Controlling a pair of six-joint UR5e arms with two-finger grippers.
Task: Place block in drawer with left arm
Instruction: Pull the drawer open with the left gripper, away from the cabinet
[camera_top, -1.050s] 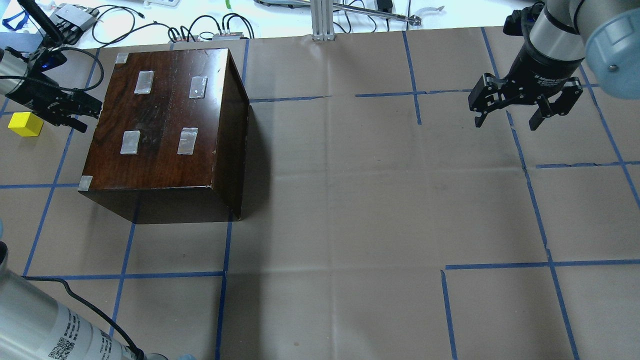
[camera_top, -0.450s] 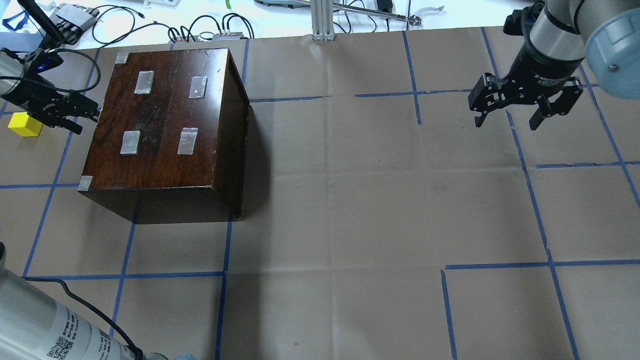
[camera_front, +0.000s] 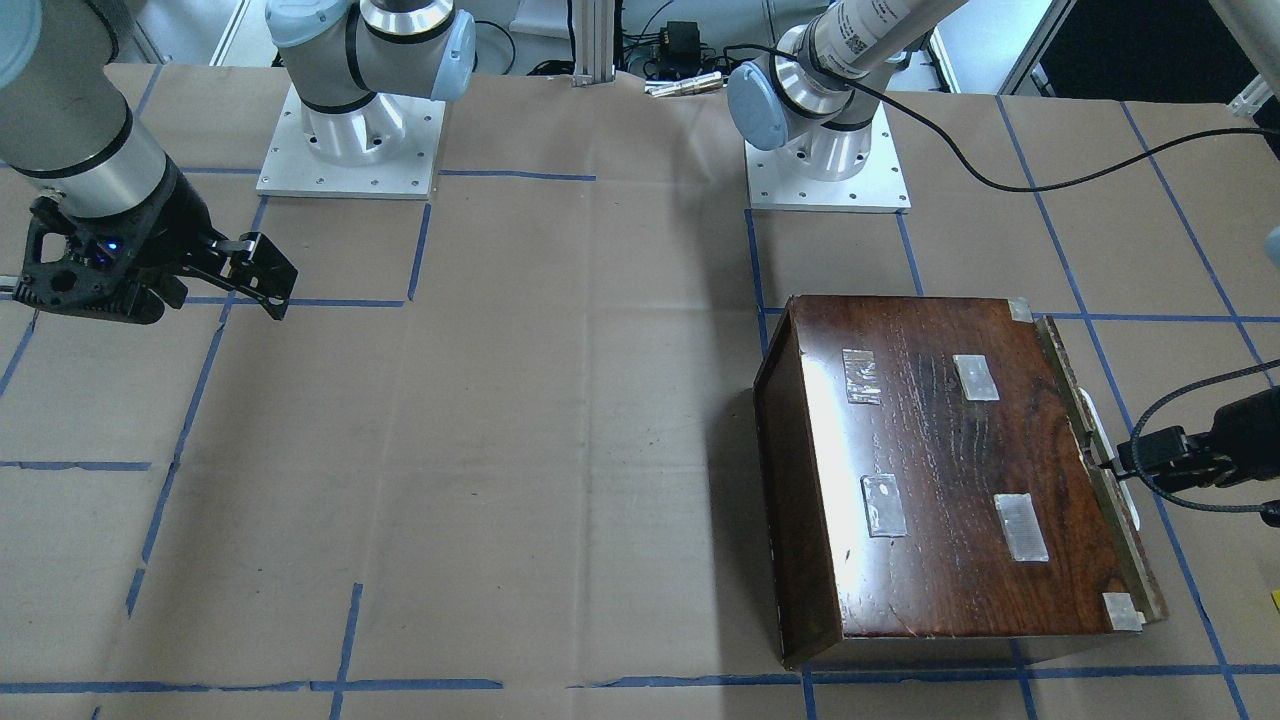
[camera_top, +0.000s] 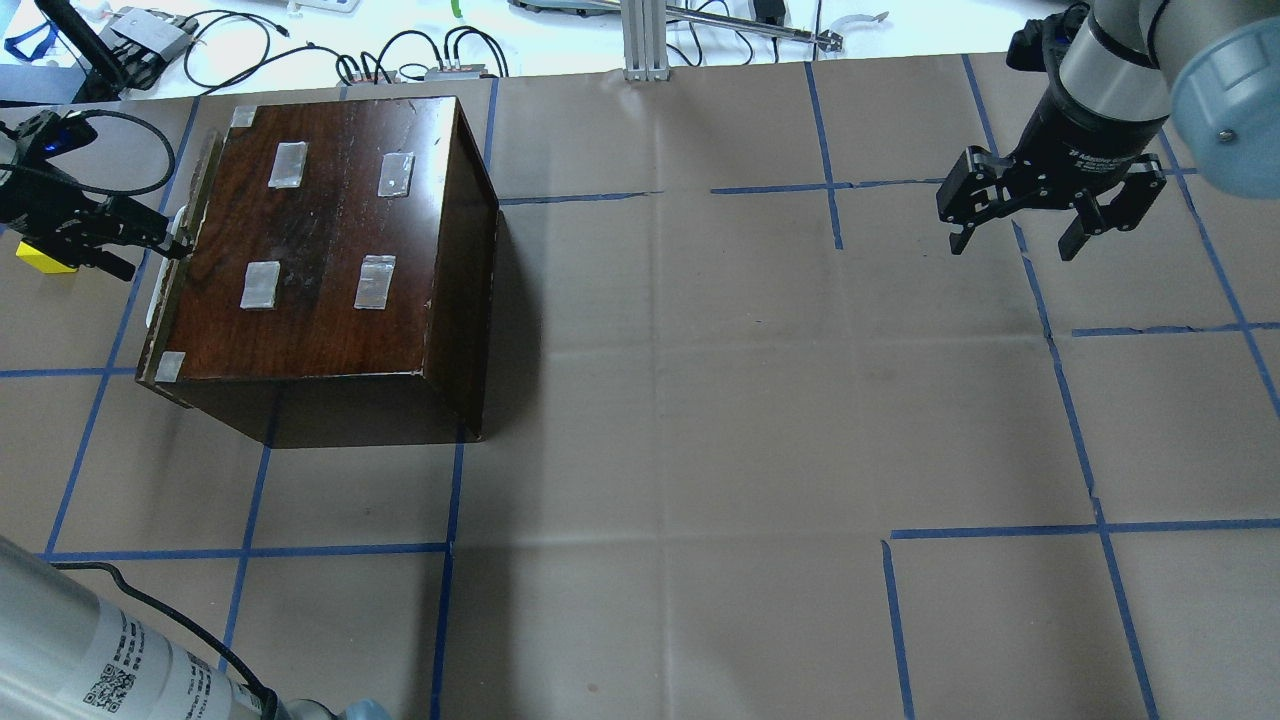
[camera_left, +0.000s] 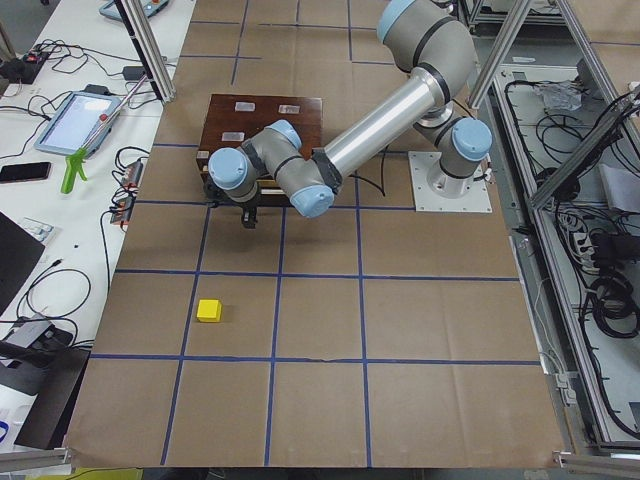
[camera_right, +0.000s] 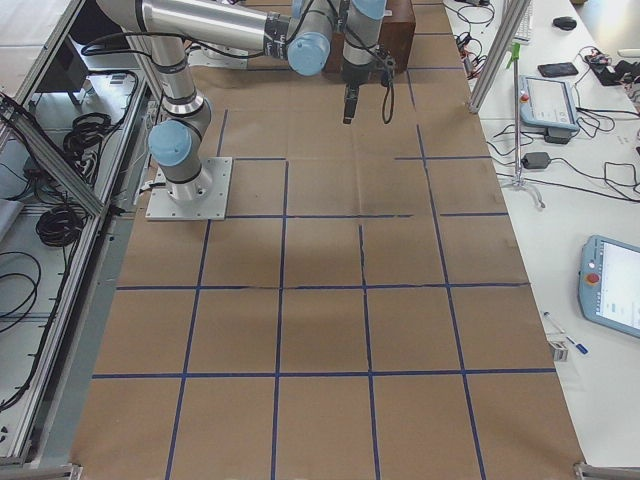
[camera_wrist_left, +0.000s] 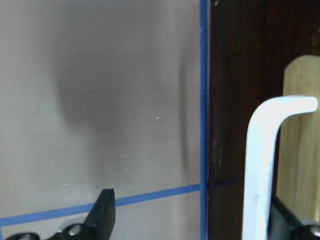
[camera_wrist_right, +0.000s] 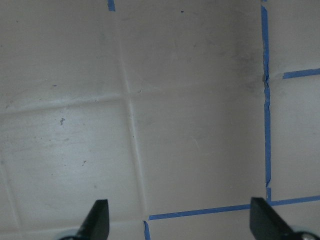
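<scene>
My gripper will pull the white handle and the drawer will slide straight out, because the drawer front (camera_front: 1128, 552) stands out evenly along the cabinet's edge (camera_front: 1054, 384).
The dark-brown cabinet (camera_top: 330, 240) stands at the table's left. Its drawer (camera_top: 165, 310) is out a small way on the cabinet's left side, with a white handle (camera_wrist_left: 260, 165) on its front (camera_front: 1110, 500). My left gripper (camera_top: 150, 250) is open at that front, and one finger (camera_wrist_left: 285, 222) sits behind the handle. The yellow block (camera_top: 40, 258) lies on the table just left of the gripper, partly hidden by it; it shows fully in the exterior left view (camera_left: 209, 311). My right gripper (camera_top: 1015, 245) is open and empty, far to the right above the table.
Brown paper with blue tape lines covers the table (camera_top: 700, 400). Cables and boxes (camera_top: 150, 40) lie beyond its far edge. An aluminium post (camera_top: 645, 40) stands at the far middle. The arm bases (camera_front: 350, 140) sit at the robot's side.
My left gripper has moved left, away from the cabinet, and now covers part of the block. The drawer has slid out a little with it. The right arm has not moved.
</scene>
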